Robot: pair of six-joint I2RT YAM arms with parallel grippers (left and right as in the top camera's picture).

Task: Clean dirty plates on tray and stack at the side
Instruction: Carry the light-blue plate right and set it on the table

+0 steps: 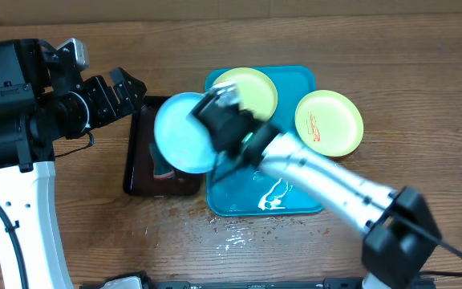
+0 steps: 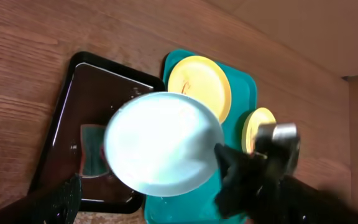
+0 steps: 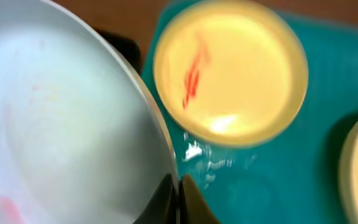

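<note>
The robot's right gripper has the pale plate's rim point(image 3: 165, 146) in its fingers, and there is open wood at the side point(image 1: 396, 157) past the dirty plates, so the gripper continues to go there and lets go.
My right gripper point(image 1: 215, 120) is shut on the rim of a pale plate point(image 1: 181, 132) and holds it tilted above the dark tray; the pinch shows in the right wrist view point(image 3: 179, 193). A faint red smear remains on that plate point(image 3: 61, 124). A second plate point(image 1: 251, 90) with a red streak lies on the far end of the turquoise tray point(image 1: 299, 80). A third plate point(image 1: 329, 122) with a red smear sits across the right edge of the tray. My left gripper point(image 1: 127, 87) is open and empty, up at the left, apart from the plates.
A small dark brown-black tray point(image 1: 139, 172) lies left of the turquoise tray and holds a small greenish object point(image 2: 92, 149). Water pools on the turquoise tray point(image 1: 273, 193) and spots the table by its front edge point(image 1: 235, 233).
</note>
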